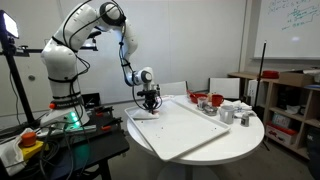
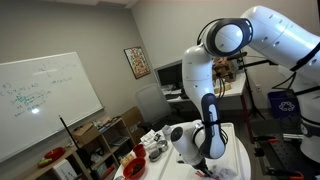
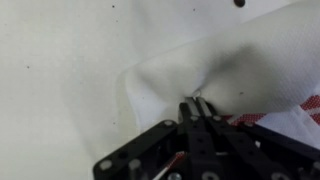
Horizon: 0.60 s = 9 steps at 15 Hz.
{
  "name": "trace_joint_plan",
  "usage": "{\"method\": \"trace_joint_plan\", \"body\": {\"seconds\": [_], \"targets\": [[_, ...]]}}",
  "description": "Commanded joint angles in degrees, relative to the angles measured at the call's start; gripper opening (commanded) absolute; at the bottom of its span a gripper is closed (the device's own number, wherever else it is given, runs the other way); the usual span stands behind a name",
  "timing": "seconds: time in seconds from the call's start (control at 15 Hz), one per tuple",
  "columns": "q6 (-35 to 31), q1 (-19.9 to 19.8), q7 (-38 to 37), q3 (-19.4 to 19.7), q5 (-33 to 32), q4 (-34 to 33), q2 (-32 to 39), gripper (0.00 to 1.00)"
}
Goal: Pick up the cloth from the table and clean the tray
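Note:
My gripper should go on holding the pinched fold low and moving it along while the white cloth rests against the tray surface, until its fingers open and let go of the fold.
In the wrist view my gripper is shut on a pinched fold of the white cloth, which has a red-checked edge at the lower right. The cloth lies on the white tray surface. In an exterior view the gripper is down at the far left end of the large white tray on the round table. In the other exterior view the gripper is low over the table, and the cloth is mostly hidden by the arm.
Red bowls and small metal containers stand at the far side of the table. A shelf unit stands to the right. A whiteboard and chairs are behind. A black cart holds the robot base.

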State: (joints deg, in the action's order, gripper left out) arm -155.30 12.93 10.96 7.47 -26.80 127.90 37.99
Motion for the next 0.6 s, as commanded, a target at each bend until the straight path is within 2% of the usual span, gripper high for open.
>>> {"method": "trace_joint_plan", "body": {"seconds": [0.0, 0.27, 0.53], "targets": [[-1.1, 3.2, -5.0, -1.0, -2.1, -1.8, 5.2, 0.01], [-1.2, 5.3, -7.3, -0.6, -4.7, -1.8, 4.9, 0.01], [-3.0, 5.3, -7.6, -0.9, -6.9, -1.1, 4.0, 0.01]]}}
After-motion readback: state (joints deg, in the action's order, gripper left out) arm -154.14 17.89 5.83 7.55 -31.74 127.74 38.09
